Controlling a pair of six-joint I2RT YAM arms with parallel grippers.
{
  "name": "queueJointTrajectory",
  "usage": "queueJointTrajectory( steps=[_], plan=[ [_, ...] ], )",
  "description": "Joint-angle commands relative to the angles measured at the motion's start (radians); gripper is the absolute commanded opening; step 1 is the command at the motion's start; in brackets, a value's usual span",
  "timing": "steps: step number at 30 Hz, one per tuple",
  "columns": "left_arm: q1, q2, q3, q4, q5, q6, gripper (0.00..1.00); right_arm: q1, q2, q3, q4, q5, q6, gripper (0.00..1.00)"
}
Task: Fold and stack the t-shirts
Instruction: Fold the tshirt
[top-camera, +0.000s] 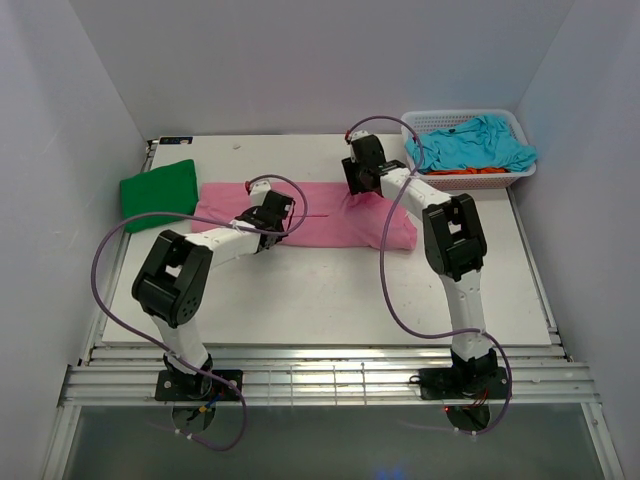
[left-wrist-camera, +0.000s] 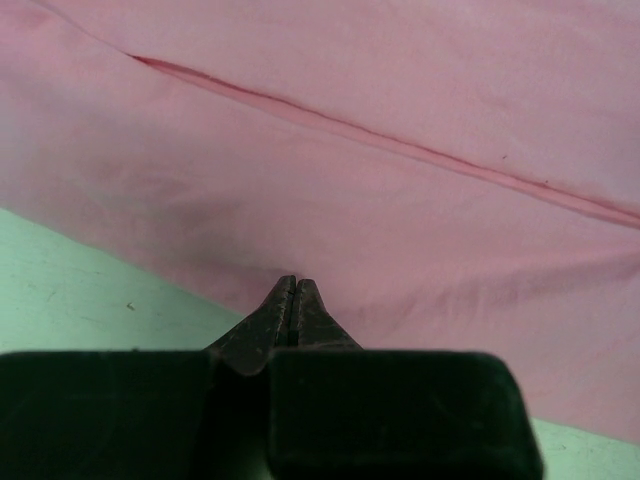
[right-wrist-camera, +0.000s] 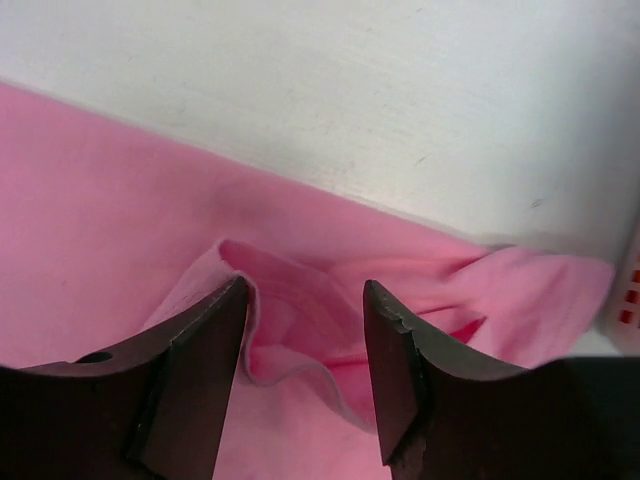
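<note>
A raised fold (right-wrist-camera: 285, 345) bunches up the pink t-shirt's end next to the basket, so the robot's right gripper should pull the t-shirt's near corner (top-camera: 407, 243) straight while the left gripper presses down on the t-shirt.
A large pink t-shirt (top-camera: 330, 225) lies spread as a long band across the middle of the table. My left gripper (top-camera: 285, 215) is shut, its tips (left-wrist-camera: 293, 285) resting at the shirt's near edge (left-wrist-camera: 350, 200); no cloth shows between the jaws. My right gripper (top-camera: 362, 190) is open at the shirt's far edge (right-wrist-camera: 305, 300), its fingers either side of a raised fold of pink cloth (right-wrist-camera: 290, 330). A bright green t-shirt (top-camera: 158, 187) lies folded at the far left. A turquoise t-shirt (top-camera: 470, 145) lies over an orange one (top-camera: 470, 172) in the basket.
The white mesh basket (top-camera: 520, 125) stands at the back right corner; its wall shows at the right edge of the right wrist view (right-wrist-camera: 630, 300). White walls close in on three sides. Bare table (top-camera: 330, 300) lies in front of the pink shirt.
</note>
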Motion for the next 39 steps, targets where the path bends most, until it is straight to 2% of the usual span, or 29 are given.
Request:
queueJointTrajectory(
  steps=[1, 3, 7, 8, 10, 13, 16, 19, 20, 22, 23, 25, 29, 39],
  plan=[
    [-0.004, -0.070, -0.033, -0.004, -0.035, -0.017, 0.00, 0.000, -0.050, 0.041, 0.090, 0.138, -0.059, 0.57],
    [-0.004, -0.087, -0.044, -0.004, -0.043, -0.022, 0.00, 0.000, -0.100, -0.039, 0.140, 0.164, -0.073, 0.57],
    [-0.004, -0.104, -0.042, 0.014, -0.032, -0.028, 0.00, 0.001, -0.306, -0.264, 0.311, 0.199, -0.074, 0.59],
    [-0.004, -0.105, -0.039, 0.026, -0.017, -0.024, 0.00, 0.001, -0.334, -0.301, 0.328, 0.198, -0.070, 0.64],
    [-0.009, -0.101, -0.028, 0.055, 0.011, -0.019, 0.00, 0.001, -0.379, -0.350, 0.292, 0.189, -0.039, 0.64],
    [-0.018, -0.079, 0.008, 0.055, -0.021, -0.008, 0.00, 0.006, -0.417, -0.407, 0.191, 0.156, 0.011, 0.62],
    [-0.018, -0.073, 0.022, 0.054, -0.072, 0.004, 0.00, 0.014, -0.475, -0.513, 0.200, 0.136, 0.053, 0.60],
    [-0.018, -0.066, 0.025, 0.071, -0.083, 0.029, 0.00, 0.014, -0.519, -0.570, 0.197, 0.103, 0.087, 0.54],
    [-0.018, -0.061, 0.028, 0.075, -0.081, 0.032, 0.00, 0.015, -0.528, -0.596, 0.189, 0.087, 0.096, 0.47],
    [-0.018, -0.050, 0.033, 0.078, -0.081, 0.036, 0.00, 0.014, -0.554, -0.624, 0.166, 0.044, 0.119, 0.42],
    [-0.018, -0.038, 0.035, 0.080, -0.084, 0.039, 0.00, 0.015, -0.562, -0.659, 0.164, 0.035, 0.133, 0.34],
    [-0.018, -0.021, 0.042, 0.082, -0.092, 0.045, 0.00, 0.015, -0.583, -0.688, 0.164, 0.032, 0.147, 0.28],
    [-0.018, 0.023, 0.051, 0.086, -0.098, 0.053, 0.00, 0.015, -0.582, -0.730, 0.134, 0.047, 0.164, 0.23],
    [0.017, 0.114, 0.042, 0.063, -0.099, 0.029, 0.00, 0.015, -0.471, -0.697, -0.063, 0.121, 0.242, 0.21]
  ],
)
